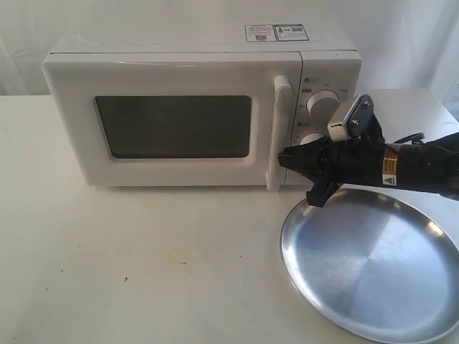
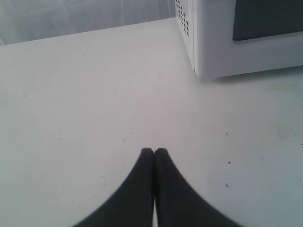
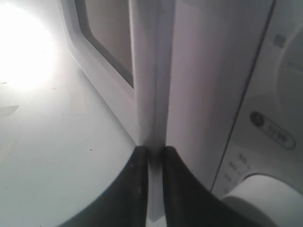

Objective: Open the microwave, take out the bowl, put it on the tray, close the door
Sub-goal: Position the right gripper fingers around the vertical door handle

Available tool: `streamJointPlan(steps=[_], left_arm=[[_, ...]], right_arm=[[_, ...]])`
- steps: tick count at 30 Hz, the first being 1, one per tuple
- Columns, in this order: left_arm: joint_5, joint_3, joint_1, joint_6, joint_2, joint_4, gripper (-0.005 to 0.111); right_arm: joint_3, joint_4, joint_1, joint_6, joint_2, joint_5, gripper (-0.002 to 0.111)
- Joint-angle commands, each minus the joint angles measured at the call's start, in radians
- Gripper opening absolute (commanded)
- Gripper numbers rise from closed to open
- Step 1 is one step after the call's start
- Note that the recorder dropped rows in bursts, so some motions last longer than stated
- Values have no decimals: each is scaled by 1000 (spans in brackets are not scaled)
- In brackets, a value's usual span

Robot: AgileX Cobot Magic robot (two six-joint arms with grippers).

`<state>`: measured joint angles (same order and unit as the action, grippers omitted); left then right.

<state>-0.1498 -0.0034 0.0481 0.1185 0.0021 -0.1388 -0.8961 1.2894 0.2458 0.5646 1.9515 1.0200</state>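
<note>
Next, my right gripper's fingers will slip off the handle [image 1: 277, 158] when I pull, because the ends of the fingers barely hold the microwave handle's lower part [image 1: 275, 169].
The white microwave [image 1: 201, 43] stands at the back of the table with its door [image 1: 172, 75] closed. The window is dark, so the bowl is hidden. My right gripper [image 1: 285, 158] reaches in from the right and is shut on the lower part of the vertical bar handle [image 1: 281, 107]. In the right wrist view the handle [image 3: 151, 71] runs between the two black fingers of this gripper [image 3: 155, 150]. The shiny steel tray [image 1: 373, 265] lies just below that arm. My left gripper [image 2: 154, 151] is shut on nothing, high over bare table near the microwave's corner [image 2: 246, 54].
Two round dials [image 1: 322, 102] sit right of the handle, close behind my right wrist; one dial [image 3: 270, 198] shows beside the fingers. The white table [image 1: 143, 265] stretches in front of the microwave. The left arm is outside the exterior view.
</note>
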Motion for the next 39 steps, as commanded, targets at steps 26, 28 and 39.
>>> streamJointPlan(steps=[26,28,39], left_arm=[[1,3,-1,6,-2,4,0],[1,3,-1,6,-2,4,0],[1,3,-1,6,-2,4,0]], right_arm=[[13,369,133,247,-199,-53,0],[13,353,122,247,-206,-73,0],[89,182,58,251,-298,-276,0]])
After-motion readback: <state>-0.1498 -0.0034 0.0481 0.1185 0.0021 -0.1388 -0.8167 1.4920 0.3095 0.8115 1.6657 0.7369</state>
